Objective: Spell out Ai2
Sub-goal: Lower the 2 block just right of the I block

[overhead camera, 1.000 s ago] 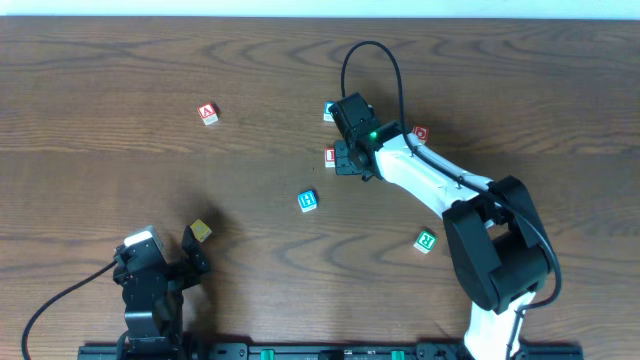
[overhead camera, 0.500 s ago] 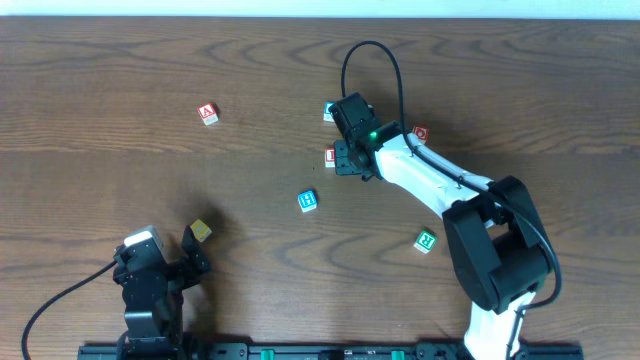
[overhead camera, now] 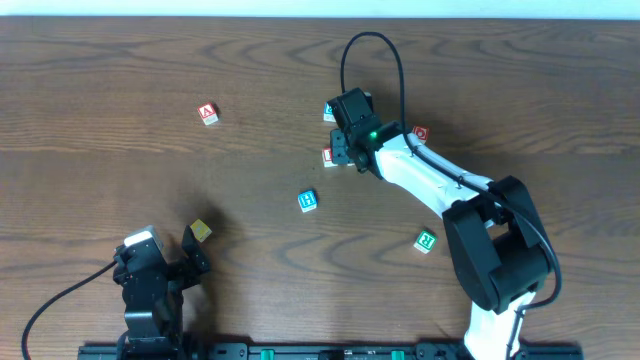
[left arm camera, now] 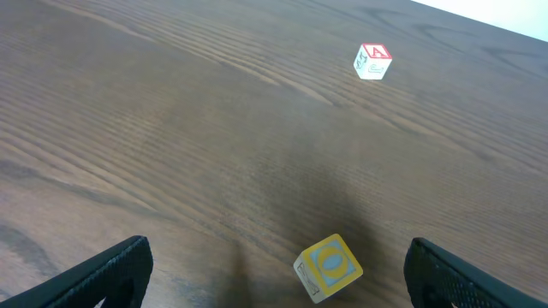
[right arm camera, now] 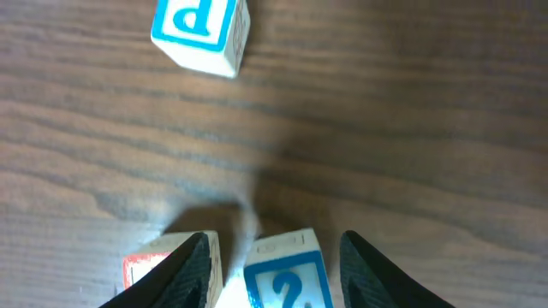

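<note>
A gap (right arm camera: 236,257) separates the blue "2" cube from the red "I" cube. My right gripper should close and push the "2" cube's free side (right arm camera: 323,272) until the two cubes touch.
The red "A" cube (overhead camera: 207,113) lies at the left, about as far left as the yellow cube, and shows at the top right of the left wrist view (left arm camera: 372,62). The red "I" cube (overhead camera: 328,156) sits just left of my right gripper (overhead camera: 342,152). In the right wrist view the blue "2" cube (right arm camera: 287,278) rests on the table between the spread fingers of the right gripper (right arm camera: 282,275), with a gap on each side. The "I" cube (right arm camera: 141,269) peeks out beyond the left finger. From overhead the "2" cube is hidden under the gripper. My left gripper (overhead camera: 170,258) (left arm camera: 278,287) stays open at the near left.
A blue "P" cube (overhead camera: 328,110) (right arm camera: 201,26) lies just beyond the right gripper. A blue "H" cube (overhead camera: 308,201), a red "O" cube (overhead camera: 420,133) and a green cube (overhead camera: 426,240) are scattered around. A yellow cube (overhead camera: 201,231) (left arm camera: 328,268) lies on the table just beyond the open left fingers.
The right gripper has shifted slightly toward the far edge of the table. The left arm and the loose cubes have not moved.
</note>
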### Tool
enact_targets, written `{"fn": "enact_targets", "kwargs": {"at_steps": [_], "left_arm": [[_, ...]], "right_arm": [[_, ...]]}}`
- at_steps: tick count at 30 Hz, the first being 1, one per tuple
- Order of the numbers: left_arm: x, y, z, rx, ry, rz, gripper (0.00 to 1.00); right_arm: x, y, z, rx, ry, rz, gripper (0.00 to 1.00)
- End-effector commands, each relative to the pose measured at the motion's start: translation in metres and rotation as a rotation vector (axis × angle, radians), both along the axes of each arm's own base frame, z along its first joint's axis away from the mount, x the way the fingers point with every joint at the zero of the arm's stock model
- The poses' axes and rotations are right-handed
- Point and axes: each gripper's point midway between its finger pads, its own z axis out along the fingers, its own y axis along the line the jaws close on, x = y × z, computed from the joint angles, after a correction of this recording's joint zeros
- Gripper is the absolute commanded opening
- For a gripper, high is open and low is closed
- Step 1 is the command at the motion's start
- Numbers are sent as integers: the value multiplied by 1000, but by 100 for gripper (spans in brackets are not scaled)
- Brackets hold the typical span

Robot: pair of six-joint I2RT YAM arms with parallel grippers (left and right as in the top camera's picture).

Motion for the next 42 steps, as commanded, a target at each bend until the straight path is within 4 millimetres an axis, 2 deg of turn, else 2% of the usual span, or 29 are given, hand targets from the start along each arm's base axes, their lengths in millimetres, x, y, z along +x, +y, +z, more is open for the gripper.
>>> {"fn": "enact_targets", "kwargs": {"at_steps": [1,6,8,12,15,19,26,42], "left_arm": [[0,2,-5,-3,6,12,95],[0,2,-5,-3,6,12,95],[0,2,-5,-3,6,12,96],[0,2,-5,-3,6,12,95],[0,2,-5,-3,6,12,95],[0,2,-5,-3,6,12,95],[0,2,-5,-3,6,12,95],[0,2,-5,-3,6,12,95]], "right_arm": [[11,1,4,-14,-43,-24,50],[18,-11,6,-27,-57,-57,45],[20,-21,5,-33,-48,-77,34],[21,-43,0,-19,-5,-138,1],[15,-49,-5,1,47,-139,2],[8,-41,-8,21,80,-107,1],[-4,-43,-17,0,122,-102,1],[-17,-19,-19,38,154,-39,1]]}}
